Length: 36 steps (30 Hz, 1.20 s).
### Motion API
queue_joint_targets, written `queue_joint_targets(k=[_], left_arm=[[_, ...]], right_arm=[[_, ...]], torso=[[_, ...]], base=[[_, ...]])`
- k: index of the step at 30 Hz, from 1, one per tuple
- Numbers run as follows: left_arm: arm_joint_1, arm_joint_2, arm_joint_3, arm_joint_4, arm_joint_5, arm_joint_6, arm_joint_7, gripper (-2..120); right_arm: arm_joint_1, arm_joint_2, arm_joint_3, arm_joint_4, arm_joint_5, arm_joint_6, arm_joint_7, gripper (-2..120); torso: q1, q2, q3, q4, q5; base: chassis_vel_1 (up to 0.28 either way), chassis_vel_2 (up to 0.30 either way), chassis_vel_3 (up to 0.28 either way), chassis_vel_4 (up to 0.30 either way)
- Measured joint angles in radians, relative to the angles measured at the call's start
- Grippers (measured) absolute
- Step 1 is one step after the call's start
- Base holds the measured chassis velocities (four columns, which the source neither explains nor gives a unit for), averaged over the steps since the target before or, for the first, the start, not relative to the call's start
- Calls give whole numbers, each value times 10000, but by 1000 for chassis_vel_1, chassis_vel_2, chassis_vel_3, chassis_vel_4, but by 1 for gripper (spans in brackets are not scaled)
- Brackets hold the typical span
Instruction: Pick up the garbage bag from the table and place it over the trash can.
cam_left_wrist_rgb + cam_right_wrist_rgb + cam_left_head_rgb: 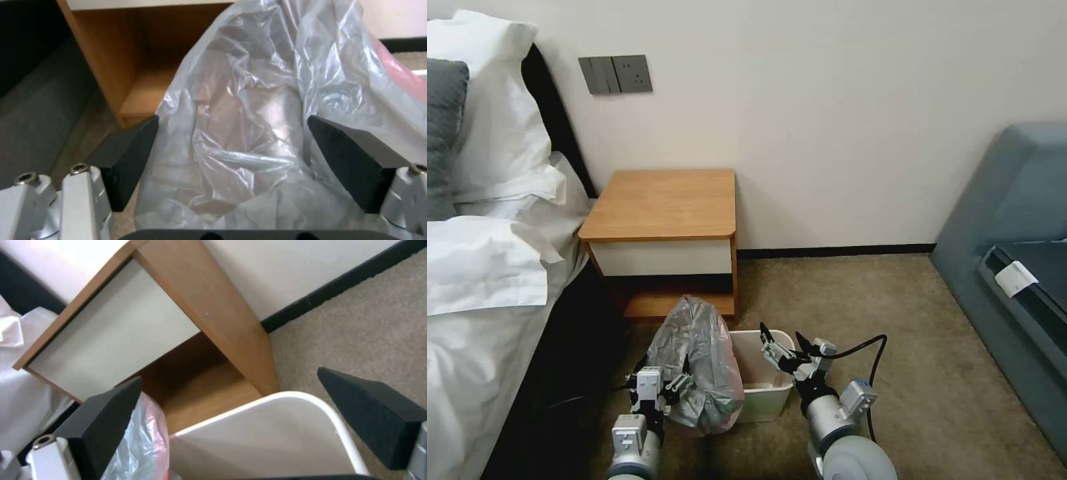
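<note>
The garbage bag [699, 368] will bunch into a narrow neck between the left gripper's fingers and puff out wide beyond them when the robot pulls, because loose wrinkles fill the gap there.
The crinkly grey garbage bag [700, 357] with a pinkish edge stands bunched over the left side of the cream trash can [764, 403], on the carpet in front of the table [660, 203]. My left gripper [664, 373] is open right against the bag's near side. In the left wrist view the bag [249, 110] fills the gap of the gripper [231, 121] without being pinched. My right gripper [780, 337] hangs open above the can's right rim. The right wrist view shows that gripper [230, 376] over the can's rim [307, 398], with the bag's [142, 446] edge beside it.
A bed with white bedding [487, 267] runs along the left, close to my left arm. A grey-blue sofa [1014, 253] stands at the right. Open carpet [894, 313] lies between the can and the sofa. The table's lower shelf [674, 303] is just behind the bag.
</note>
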Motion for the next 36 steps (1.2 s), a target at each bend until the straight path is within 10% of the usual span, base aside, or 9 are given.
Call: queue_joint_targets(k=[36], left_arm=[[-354, -138, 436, 267, -375, 331, -347, 85]], right_arm=[[112, 107, 38, -209, -3, 97, -21, 100]], torso=[[0, 0, 0, 0, 0]], base=[[0, 0, 0, 0]])
